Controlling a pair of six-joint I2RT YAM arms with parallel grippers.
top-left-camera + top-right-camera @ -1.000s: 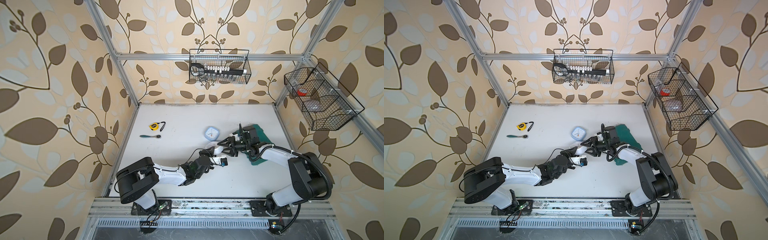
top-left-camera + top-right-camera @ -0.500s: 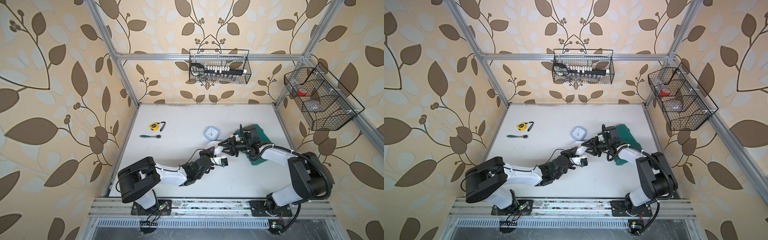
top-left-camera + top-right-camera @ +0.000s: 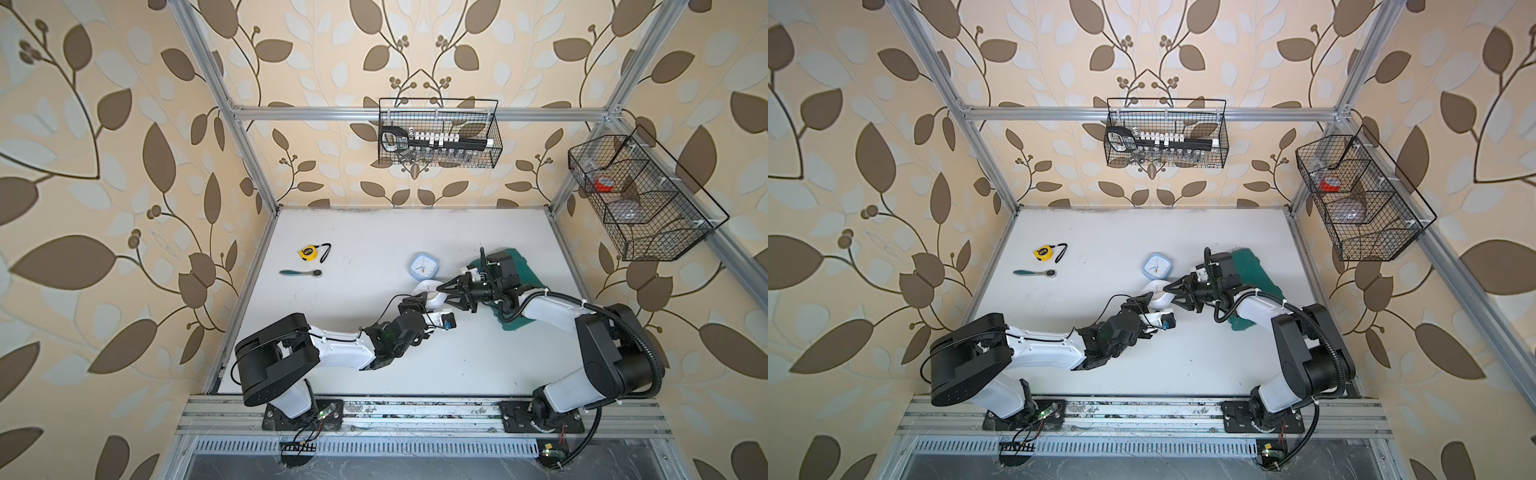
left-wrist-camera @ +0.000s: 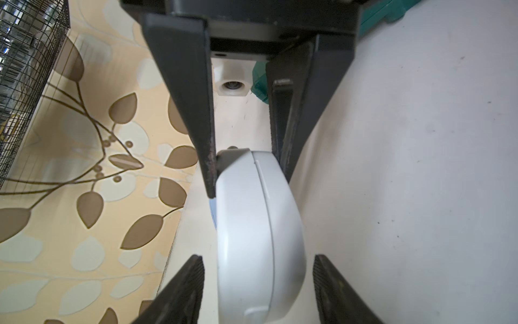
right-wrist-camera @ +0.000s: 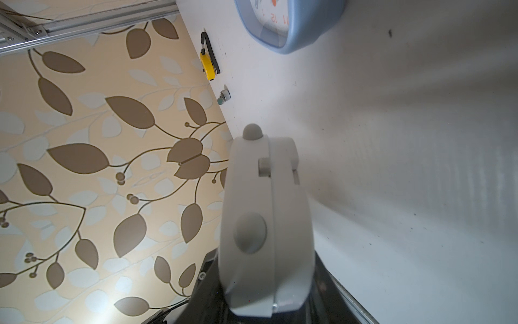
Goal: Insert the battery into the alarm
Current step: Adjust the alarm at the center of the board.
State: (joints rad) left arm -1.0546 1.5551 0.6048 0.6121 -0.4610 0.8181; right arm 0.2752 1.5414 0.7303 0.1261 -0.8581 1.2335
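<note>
My left gripper has its open fingers around the white alarm's end (image 4: 259,264), so next I back that gripper away before my right gripper lays the alarm face up.
The white alarm (image 3: 430,291) is held roughly flat just above the table, between the two arms. My right gripper (image 3: 444,294) is shut on one end of it; in the right wrist view the alarm (image 5: 266,224) fills the jaws, grey buttons facing the camera. My left gripper (image 4: 258,258) stands open around the other end, with a gap between each pad and the alarm (image 4: 260,224). The right gripper's fingers (image 4: 208,168) pinch its far end. In a top view the left gripper (image 3: 1152,309) sits just below the alarm (image 3: 1156,293). No battery shows in any view.
A blue clock (image 3: 424,266) lies face up just behind the grippers. A green case (image 3: 513,266) lies under the right arm. A yellow tape measure (image 3: 308,252) and a ratchet (image 3: 300,272) lie at the far left. Wire baskets hang on the back wall (image 3: 438,139) and right wall (image 3: 640,199).
The left gripper's jaws have opened off the white alarm. The right gripper has closed a little on it. Both arms stay almost where they were.
</note>
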